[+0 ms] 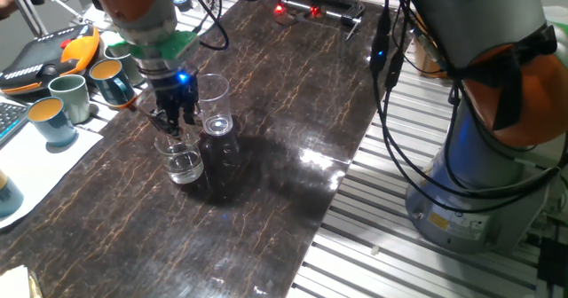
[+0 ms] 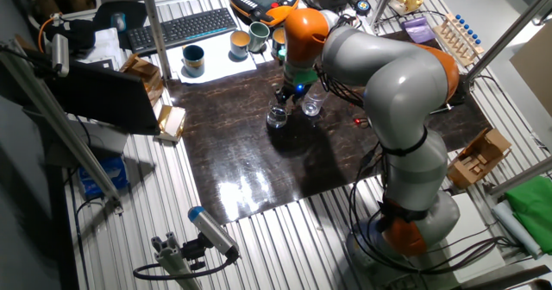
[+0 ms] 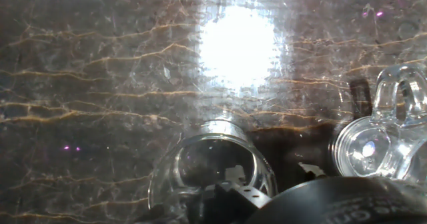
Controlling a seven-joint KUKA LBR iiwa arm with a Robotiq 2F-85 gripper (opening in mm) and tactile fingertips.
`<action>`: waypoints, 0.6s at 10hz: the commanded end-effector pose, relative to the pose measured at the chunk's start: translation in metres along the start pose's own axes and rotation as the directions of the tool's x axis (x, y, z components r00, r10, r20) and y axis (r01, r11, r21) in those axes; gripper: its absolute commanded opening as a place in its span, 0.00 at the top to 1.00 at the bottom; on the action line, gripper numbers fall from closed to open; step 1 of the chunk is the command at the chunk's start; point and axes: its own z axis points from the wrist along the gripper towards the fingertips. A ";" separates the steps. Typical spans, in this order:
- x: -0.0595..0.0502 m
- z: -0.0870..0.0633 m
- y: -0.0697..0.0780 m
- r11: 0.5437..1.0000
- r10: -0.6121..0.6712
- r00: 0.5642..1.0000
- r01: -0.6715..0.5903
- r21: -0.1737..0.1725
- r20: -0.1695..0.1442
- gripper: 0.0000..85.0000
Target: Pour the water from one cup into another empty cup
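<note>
I expect the other empty cup [image 1: 216, 105] to take all of the water [image 1: 185, 168] and fill only partway when I pour, because the water stands low in the cup.
One cup [image 1: 183, 163], the short rounded clear glass, stands upright on the dark marbled table [image 1: 284, 200] with a little water [image 1: 185, 168] in its bottom. My gripper [image 1: 174, 121] hangs straight over it, fingertips [image 1: 163, 121] down at its rim and standing apart, so it is open. The other fixed view shows the cup [image 2: 276, 117] under the gripper [image 2: 285, 95]. In the hand view the cup's rim [image 3: 175, 163] lies right below, with a fingertip [image 3: 237, 184] over its mouth. An empty cup, a clear glass mug with a handle [image 1: 216, 108] [image 2: 312, 105] [image 3: 371, 151], stands close beside it.
Several coloured ceramic mugs [image 1: 67, 101] sit on white paper at the table's left edge, near an orange teach pendant [image 1: 53, 54]. A keyboard [image 2: 183, 28] lies behind them. A device with red lights [image 1: 311, 7] rests at the far end. The arm's base [image 1: 484, 192] stands at the right.
</note>
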 end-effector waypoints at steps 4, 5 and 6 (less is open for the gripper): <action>0.000 0.003 -0.001 1.000 -0.006 1.000 0.006 -0.018 -0.008 0.56; 0.000 0.003 0.000 1.000 -0.010 1.000 0.009 -0.027 -0.010 0.60; 0.001 0.004 0.000 0.999 -0.013 1.000 0.013 -0.033 -0.010 0.67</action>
